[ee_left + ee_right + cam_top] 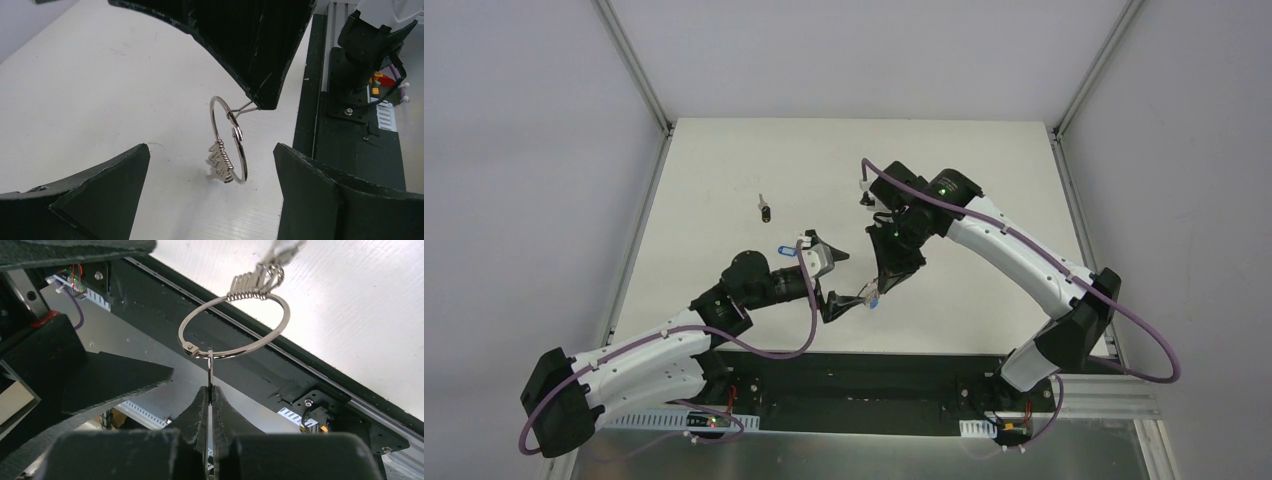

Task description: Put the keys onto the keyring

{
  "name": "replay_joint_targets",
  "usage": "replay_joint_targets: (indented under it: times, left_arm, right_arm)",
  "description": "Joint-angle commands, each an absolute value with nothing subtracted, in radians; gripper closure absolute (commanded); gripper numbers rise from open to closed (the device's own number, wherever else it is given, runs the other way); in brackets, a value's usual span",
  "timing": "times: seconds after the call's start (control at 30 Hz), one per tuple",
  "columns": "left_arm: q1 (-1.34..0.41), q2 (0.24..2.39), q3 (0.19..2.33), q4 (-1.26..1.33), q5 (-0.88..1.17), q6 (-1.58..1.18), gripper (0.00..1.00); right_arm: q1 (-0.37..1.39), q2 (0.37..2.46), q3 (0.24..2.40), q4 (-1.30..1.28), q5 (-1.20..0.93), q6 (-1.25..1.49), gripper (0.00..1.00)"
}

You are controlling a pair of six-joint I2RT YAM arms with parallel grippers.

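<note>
Next, my left gripper closes on the ring's wire [238,135] and holds it steady, since the keyring hangs free from the small wire loop [210,353] in my right gripper.
The keyring [243,159] is a thin silver wire ring hanging in the air, with several small silver wire loops bunched on it. My right gripper [210,390] is shut on a thin silver wire loop seen edge-on, and the keyring [272,337] hangs from that loop's end. The bunched wire loops sit at the ring's far side. My left gripper [212,175] is open, with the ring hanging between its two fingers and touching neither. In the top view both grippers, left [832,282] and right [876,290], meet near the table's front middle. A blue-headed key [785,250] lies on the table beside the left gripper.
A small dark and silver item [766,209] lies on the white table [984,170] at the left middle. The black base rail [874,385] runs along the near edge just below the grippers. Frame posts stand at the two back corners.
</note>
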State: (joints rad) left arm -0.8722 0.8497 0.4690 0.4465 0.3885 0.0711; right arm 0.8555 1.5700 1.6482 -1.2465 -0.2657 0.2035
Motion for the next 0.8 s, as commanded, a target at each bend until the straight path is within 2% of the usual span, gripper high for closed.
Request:
replay_joint_targets:
  times: [0.0,0.27,0.43,0.77]
  left_arm:
    - [-0.891,0.852,0.500,0.527,0.439,0.156,0.05]
    - [-0.913,0.877,0.498,0.544,0.465,0.188,0.07]
    - [-0.923,0.861,0.477,0.575,0.455,0.208,0.12]
    - [-0.928,0.869,0.471,0.578,0.483,0.235,0.39]
  right_arm:
    - [0.883,1.597,1.736,-1.312,-0.354,0.206,1.00]
    - [0.907,1.671,1.832,-1.355,-0.371,0.217,1.00]
    - [0.917,1.693,1.865,-1.362,-0.378,0.220,1.00]
    - [0.927,1.693,1.885,-1.360,-0.409,0.233,1.00]
